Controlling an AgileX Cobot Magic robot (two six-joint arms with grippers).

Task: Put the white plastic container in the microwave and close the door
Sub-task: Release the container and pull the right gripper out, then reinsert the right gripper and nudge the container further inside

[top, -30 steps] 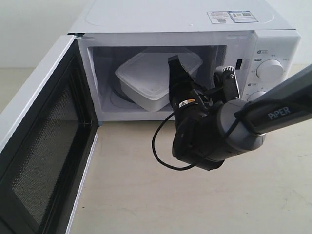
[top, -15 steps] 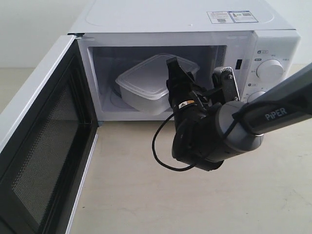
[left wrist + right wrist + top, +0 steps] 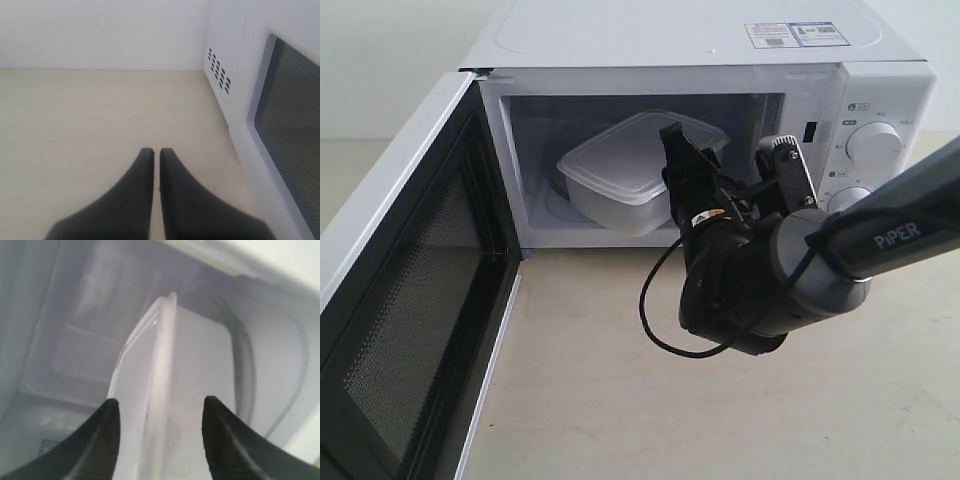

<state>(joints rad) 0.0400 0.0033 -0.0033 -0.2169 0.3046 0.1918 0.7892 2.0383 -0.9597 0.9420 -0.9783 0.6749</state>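
Observation:
My gripper is going to push the white plastic container [image 3: 620,180], and the container will slide back and uncover a round ring, because a dark curved edge [image 3: 557,187] shows beside it.
The white plastic container [image 3: 620,165] sits inside the microwave [image 3: 700,40], lid up, on the cavity floor. My right gripper [image 3: 728,140] is at the cavity mouth and open. Its fingers stand apart on either side of the container's near rim, with gaps showing. In the right wrist view the container [image 3: 190,365] lies between the spread fingertips of the right gripper [image 3: 161,402]. The door [image 3: 410,290] hangs wide open at the left. My left gripper [image 3: 156,151] is shut and empty, over the table beside the door's outer face [image 3: 290,130].
The microwave's two dials [image 3: 872,142] are on its right panel, just behind my right arm [image 3: 880,240]. A black cable [image 3: 655,310] loops under the right wrist. Vent holes [image 3: 219,76] mark the microwave's side. Beige tabletop [image 3: 620,400] lies in front.
My right gripper has opened and let go of the container. The container has dropped from a raised position to rest lower in the cavity. The right wrist has shifted slightly to the right.

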